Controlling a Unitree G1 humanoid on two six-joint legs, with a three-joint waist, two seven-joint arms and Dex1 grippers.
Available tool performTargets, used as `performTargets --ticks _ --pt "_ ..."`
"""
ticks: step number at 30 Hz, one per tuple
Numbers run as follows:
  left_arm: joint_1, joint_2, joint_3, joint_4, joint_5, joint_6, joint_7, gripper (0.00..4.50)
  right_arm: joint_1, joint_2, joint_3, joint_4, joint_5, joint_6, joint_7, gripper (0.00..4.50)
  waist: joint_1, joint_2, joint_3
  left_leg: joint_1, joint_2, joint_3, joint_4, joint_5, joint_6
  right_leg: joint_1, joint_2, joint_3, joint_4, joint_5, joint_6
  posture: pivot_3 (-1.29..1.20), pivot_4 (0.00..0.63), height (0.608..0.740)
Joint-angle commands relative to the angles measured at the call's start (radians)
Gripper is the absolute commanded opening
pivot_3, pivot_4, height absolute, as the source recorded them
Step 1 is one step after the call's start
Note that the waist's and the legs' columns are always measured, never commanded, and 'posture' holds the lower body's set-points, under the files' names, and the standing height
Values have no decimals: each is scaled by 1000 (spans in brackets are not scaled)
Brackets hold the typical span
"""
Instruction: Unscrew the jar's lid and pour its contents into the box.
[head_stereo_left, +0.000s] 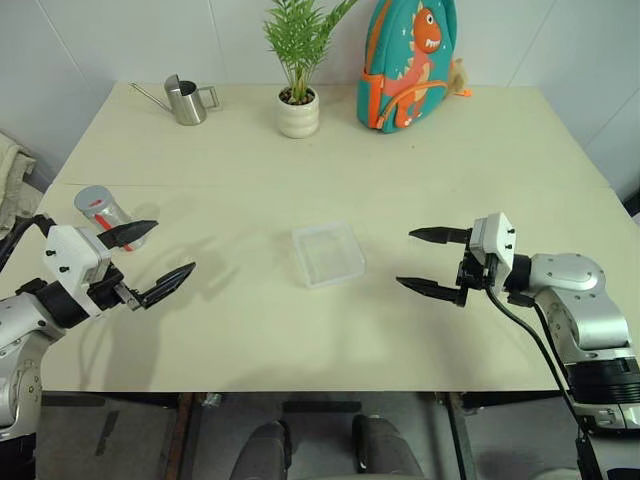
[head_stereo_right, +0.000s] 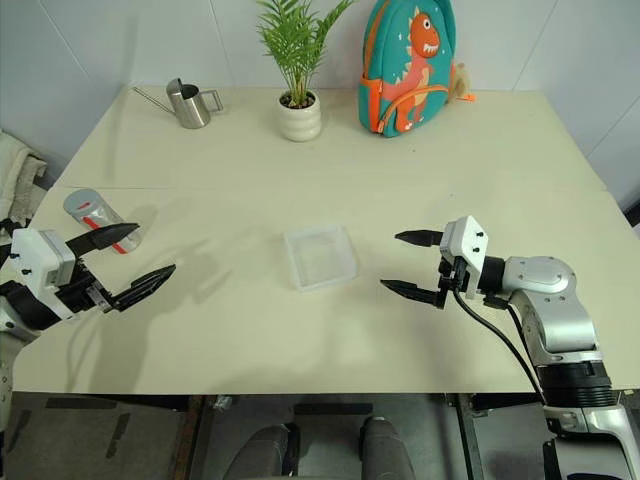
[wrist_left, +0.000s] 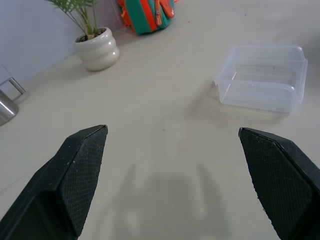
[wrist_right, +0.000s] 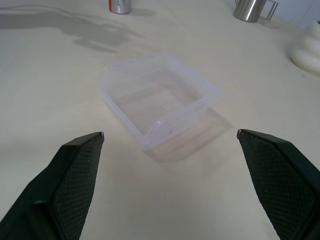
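The jar (head_stereo_left: 119, 217) will hold its contents in when I unscrew its lid, because the round grey lid (head_stereo_left: 94, 198) is facing up.
The jar (head_stereo_left: 108, 214) stands upright at the table's left edge, a small clear cylinder with a red mark. Its grey lid (head_stereo_left: 90, 197) is on top, facing up. The contents cannot be made out. The clear square box (head_stereo_left: 328, 253) sits in the middle of the table and looks empty. My left gripper (head_stereo_left: 172, 248) hovers open just right of the jar, one fingertip overlapping it in the picture, and points toward the box. My right gripper (head_stereo_left: 405, 258) hovers open to the right of the box (wrist_right: 160, 100), facing it, with nothing between its fingers.
Along the far edge stand a steel watering can (head_stereo_left: 186, 100), a white pot with a green plant (head_stereo_left: 298, 110) and a teal and orange backpack (head_stereo_left: 408, 65). A seam runs across the beige table (head_stereo_left: 400, 180).
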Motion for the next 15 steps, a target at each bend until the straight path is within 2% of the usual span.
performTargets --ticks 1,5,10,15 --pt "34 -11 40 -45 4 -22 26 4475 -60 22 10 13 4 -4 2 4500 0 0 0 0 0 0 0 0 0 0 0 0 0 0 0 0 150 740" --pt "89 -49 62 -78 24 -28 82 4475 -95 46 33 51 -4 -13 22 4500 1 0 0 1 2 0 0 0 0 0 0 0 0 0 0 0 150 740" --pt "176 -144 120 -137 73 -13 235 4475 -144 95 56 60 8 3 24 4500 2 0 0 0 1 0 1 -1 0 0 0 0 0 0 0 0 150 740" --pt "244 -384 222 -249 158 69 594 4475 -268 201 95 44 39 65 3 4500 -2 0 0 1 3 1 1 -1 0 0 2 1 1 0 0 0 150 740"
